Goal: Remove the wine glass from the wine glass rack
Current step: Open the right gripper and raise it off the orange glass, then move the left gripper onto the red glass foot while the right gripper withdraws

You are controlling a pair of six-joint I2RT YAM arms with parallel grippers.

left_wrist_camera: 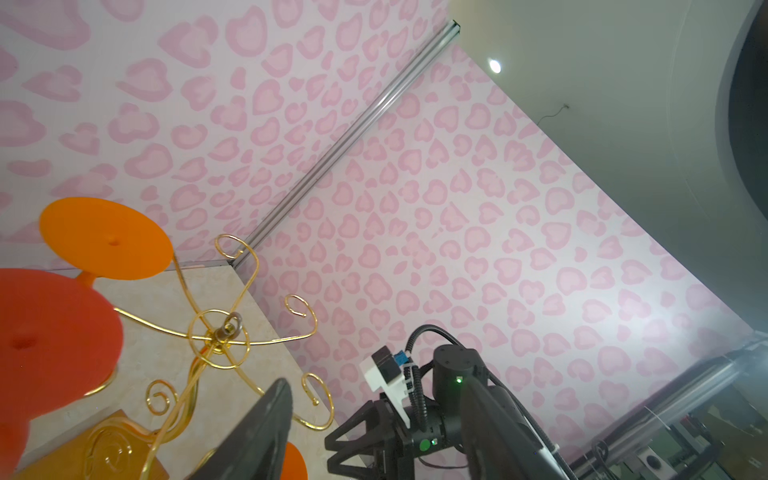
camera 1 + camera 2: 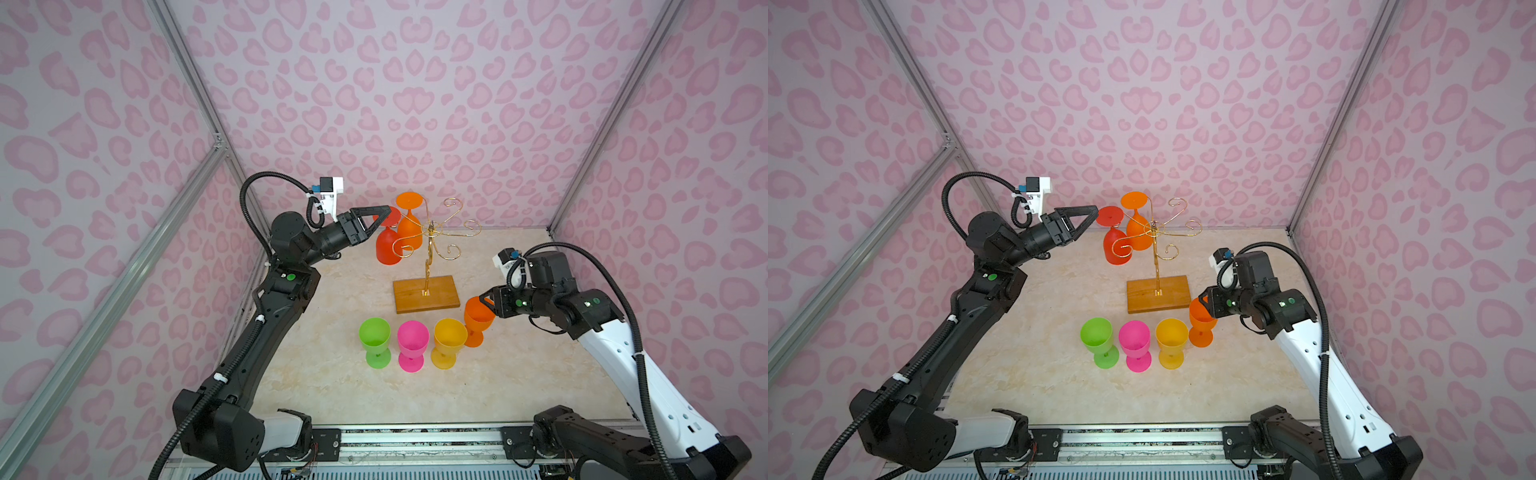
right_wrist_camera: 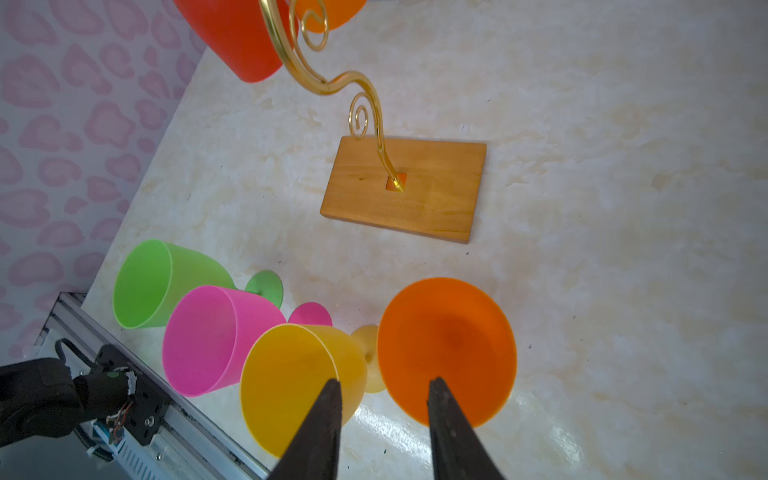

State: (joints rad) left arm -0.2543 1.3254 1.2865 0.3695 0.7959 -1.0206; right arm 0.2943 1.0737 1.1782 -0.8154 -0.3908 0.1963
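Next, my left gripper lowers and closes on the foot's edge (image 1: 100,372) before it lifts the glass, because its fingers are still above the red glass's foot (image 1: 52,344).
The gold wire wine glass rack (image 2: 432,232) stands on its wooden base (image 2: 426,293) at the back middle. Two wine glasses hang upside down from its left arms, a red one (image 2: 387,249) and an orange one (image 2: 409,230). My left gripper (image 2: 387,210) is up beside the red glass's foot (image 1: 50,332), open, with nothing between its fingers. My right gripper (image 3: 383,381) is low at a second orange glass (image 2: 478,316) that stands upright on the table. It is open, both fingers above the glass.
Green (image 2: 374,334), pink (image 2: 412,338) and yellow (image 2: 449,336) glasses stand upright in a row in front of the rack, the yellow one touching or nearly touching the standing orange one. Pink patterned walls close in the marble table (image 2: 332,395) at the back and both sides.
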